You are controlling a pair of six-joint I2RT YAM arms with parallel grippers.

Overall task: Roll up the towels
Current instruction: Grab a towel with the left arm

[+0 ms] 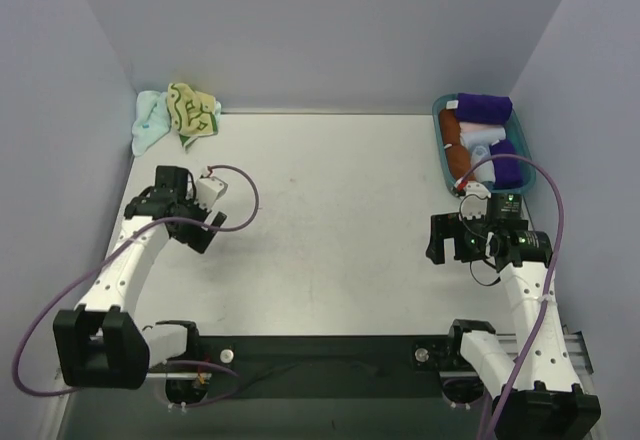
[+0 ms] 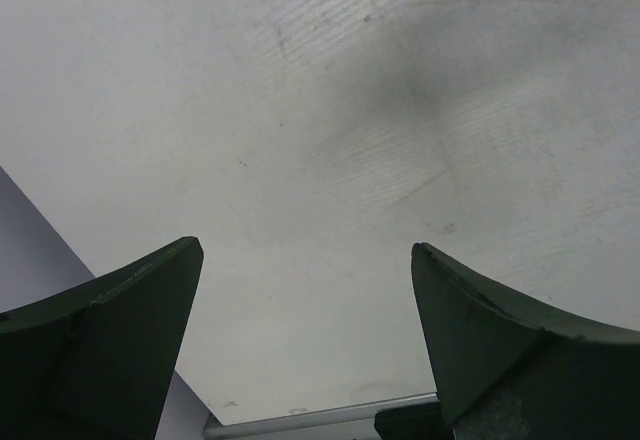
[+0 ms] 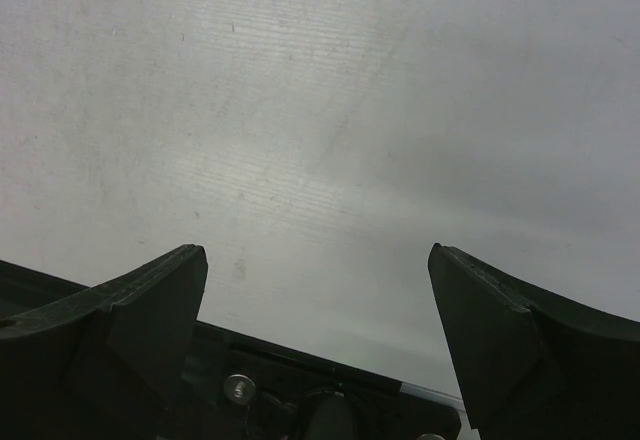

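My left gripper goes on toward the folds (image 1: 194, 111) of the pale yellow towel until its fingers close there, because these bunched folds face open table (image 1: 207, 152) beside the mint-aqua towel.
Two towels lie crumpled together in the far left corner of the table: the pale yellow one with green marks (image 1: 194, 110) and the plain mint-aqua one (image 1: 150, 123) to its left. My left gripper (image 1: 206, 232) is open and empty over the left side of the table, well in front of the towels. My right gripper (image 1: 438, 239) is open and empty over the right side. The left wrist view shows my left gripper (image 2: 305, 247) with jaws wide apart over bare table. The right wrist view shows my right gripper (image 3: 318, 250) the same way. Neither wrist view shows a towel.
A teal tray (image 1: 441, 150) at the back right holds purple, orange and white rolls (image 1: 484, 108). Grey walls close in the left, back and right. The black base rail (image 1: 330, 352) runs along the near edge; it shows in the right wrist view (image 3: 300, 380).
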